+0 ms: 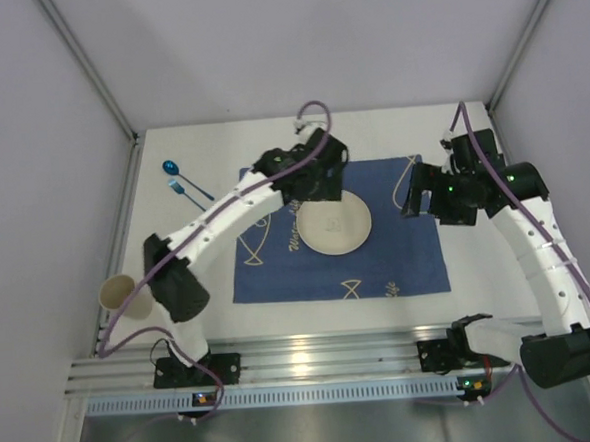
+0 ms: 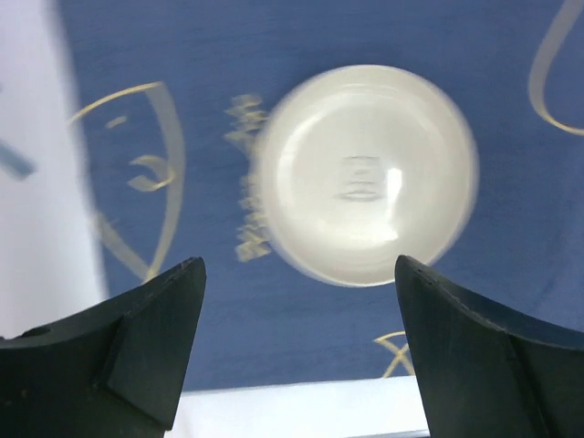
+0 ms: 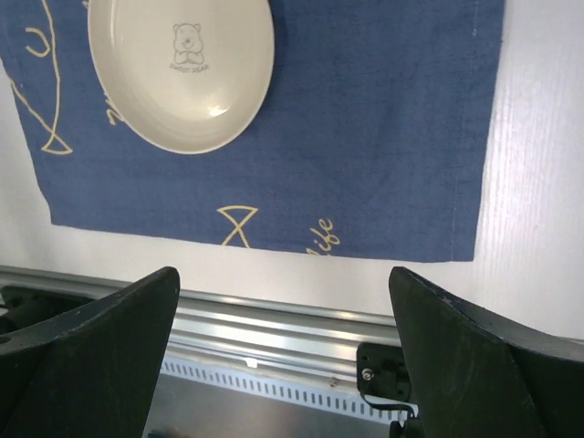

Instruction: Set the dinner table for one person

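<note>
My left gripper should now go to the cup's rim (image 1: 131, 283) and close there, with the plate on the mat (image 1: 333, 225) and the tan paper cup standing clear.
A cream round plate (image 1: 333, 226) lies on a dark blue cloth mat (image 1: 397, 255) with cream fish drawings, on the white dinner table (image 1: 281, 317). The plate also shows blurred in the left wrist view (image 2: 365, 173) and sharp in the right wrist view (image 3: 181, 68). My left gripper (image 1: 318, 185) hovers over the plate's far left edge, open and empty (image 2: 297, 274). My right gripper (image 1: 422, 201) hangs above the mat's right edge, open and empty (image 3: 283, 283). A blue spoon (image 1: 180, 173) and a blue fork (image 1: 179, 189) lie at the far left.
A tan paper cup (image 1: 118, 293) stands at the table's left edge, near the left arm's elbow. The aluminium rail (image 1: 314, 365) with the arm bases runs along the near edge. Grey walls close in the table on three sides.
</note>
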You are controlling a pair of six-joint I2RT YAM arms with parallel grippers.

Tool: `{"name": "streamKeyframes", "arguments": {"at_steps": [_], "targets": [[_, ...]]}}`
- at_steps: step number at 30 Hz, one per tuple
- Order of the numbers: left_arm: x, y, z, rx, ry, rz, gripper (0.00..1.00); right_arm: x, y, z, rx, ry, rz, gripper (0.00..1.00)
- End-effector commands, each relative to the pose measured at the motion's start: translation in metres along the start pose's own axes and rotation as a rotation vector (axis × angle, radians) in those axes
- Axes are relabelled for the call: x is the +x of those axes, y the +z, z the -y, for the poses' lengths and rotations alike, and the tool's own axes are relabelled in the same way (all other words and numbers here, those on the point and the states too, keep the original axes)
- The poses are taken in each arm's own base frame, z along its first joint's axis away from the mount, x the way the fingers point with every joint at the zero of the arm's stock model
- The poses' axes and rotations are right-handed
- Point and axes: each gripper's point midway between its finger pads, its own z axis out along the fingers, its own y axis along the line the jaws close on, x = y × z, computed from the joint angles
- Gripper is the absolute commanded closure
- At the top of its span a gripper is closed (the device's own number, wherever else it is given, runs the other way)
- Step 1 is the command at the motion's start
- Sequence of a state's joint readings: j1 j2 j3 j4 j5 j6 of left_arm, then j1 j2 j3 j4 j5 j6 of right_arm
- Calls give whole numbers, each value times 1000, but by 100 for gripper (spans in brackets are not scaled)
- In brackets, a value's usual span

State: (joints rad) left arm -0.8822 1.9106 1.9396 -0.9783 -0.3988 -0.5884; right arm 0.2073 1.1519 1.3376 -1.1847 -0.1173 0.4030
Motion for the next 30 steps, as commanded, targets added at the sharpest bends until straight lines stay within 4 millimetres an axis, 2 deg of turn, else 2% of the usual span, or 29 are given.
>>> {"name": "streamKeyframes", "arguments": {"at_steps": [1, 2, 3, 4, 5, 6, 7, 9, 11, 13, 16, 22, 26, 30], "targets": [[17, -48, -122, -277, -157, -3, 11, -8, 6, -22, -79, -29, 1, 2], [25, -53, -138, -310, -178, -3, 11, -5, 10, -24, -85, -38, -8, 2], [33, -60, -166, -375, -202, -11, 10, -2, 12, -25, -90, -45, -20, 2], [49, -70, -187, -411, -224, -22, 10, 3, 17, -24, -90, -56, -35, 2], [57, -75, -201, -437, -245, -30, 10, 6, 19, -26, -94, -68, -46, 1], [62, -90, -230, -488, -321, -19, 9, 9, 21, -26, -95, -78, -57, 1], [78, -91, -245, -524, -350, -43, 8, 13, 24, -25, -93, -85, -70, 1], [89, -101, -278, -583, -457, -25, 7, 17, 27, -28, -96, -101, -83, 1], [107, -120, -308, -667, -565, -7, 5, 21, 30, -33, -112, -111, -103, 1], [125, -130, -323, -724, -608, -14, 5, 23, 32, -36, -120, -118, -111, 1], [137, -135, -339, -799, -647, -22, 5, 24, 35, -39, -124, -140, -126, 1], [134, -134, -362, -824, -629, -19, 5, 38, 40, -45, -128, -180, -165, 1], [145, -133, -384, -834, -651, -54, 5, 45, 44, -47, -128, -204, -188, 1], [147, -124, -390, -788, -683, -51, 5, 49, 47, -45, -119, -209, -204, 1]]}}
